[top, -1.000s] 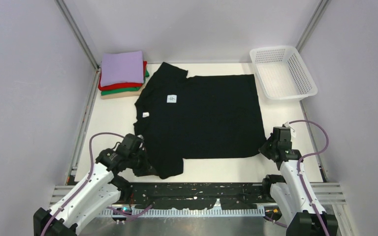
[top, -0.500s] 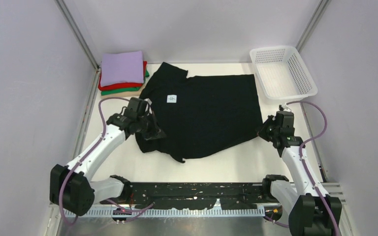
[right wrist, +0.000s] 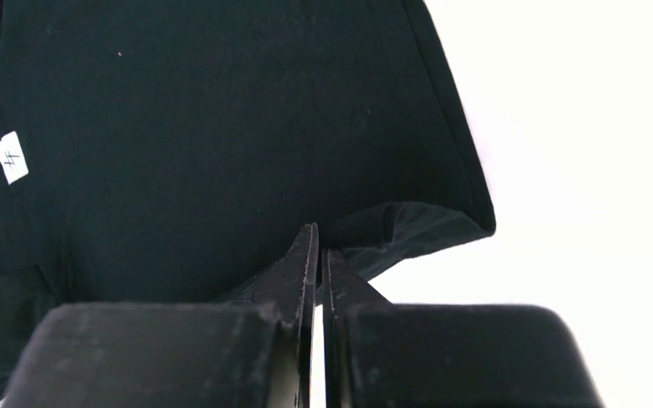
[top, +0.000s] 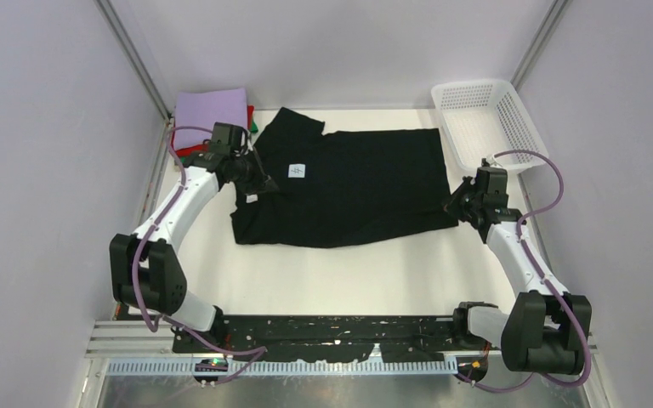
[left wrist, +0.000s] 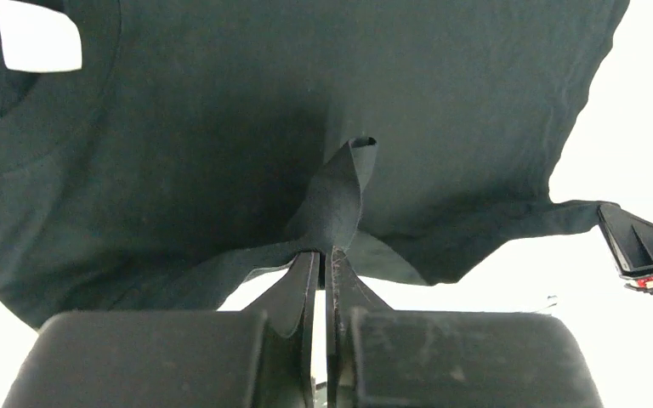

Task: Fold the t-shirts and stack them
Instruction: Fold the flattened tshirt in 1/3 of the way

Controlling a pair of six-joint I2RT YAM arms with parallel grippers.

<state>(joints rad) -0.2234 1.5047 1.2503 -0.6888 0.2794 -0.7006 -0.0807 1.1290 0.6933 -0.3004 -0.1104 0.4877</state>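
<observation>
Both ends of the black t-shirt's near side [top: 340,238] are in my grippers. My left gripper keeps carrying that side toward the back until it covers the white label [top: 297,171].
The black t-shirt [top: 349,191] lies on the table with its near edge folded over toward the back; its white square label [top: 298,171] faces up. My left gripper [top: 259,184] is shut on a pinch of black cloth [left wrist: 333,200] at the shirt's left side, near the collar. My right gripper [top: 457,206] is shut on the shirt's hem corner [right wrist: 408,228] at its right edge. A stack of folded shirts, lavender [top: 208,109] on top with red [top: 185,153] under it, sits at the back left behind my left arm.
A white mesh basket [top: 488,125] stands at the back right, just behind my right gripper. Metal frame posts run along both sides of the table. Bare white table [top: 349,280] lies in front of the shirt.
Both grippers have carried the shirt's near edge away from the arm bases toward the back, the left much farther. Only a strip of the shirt's near side now lies folded over the rest, still held by both grippers.
</observation>
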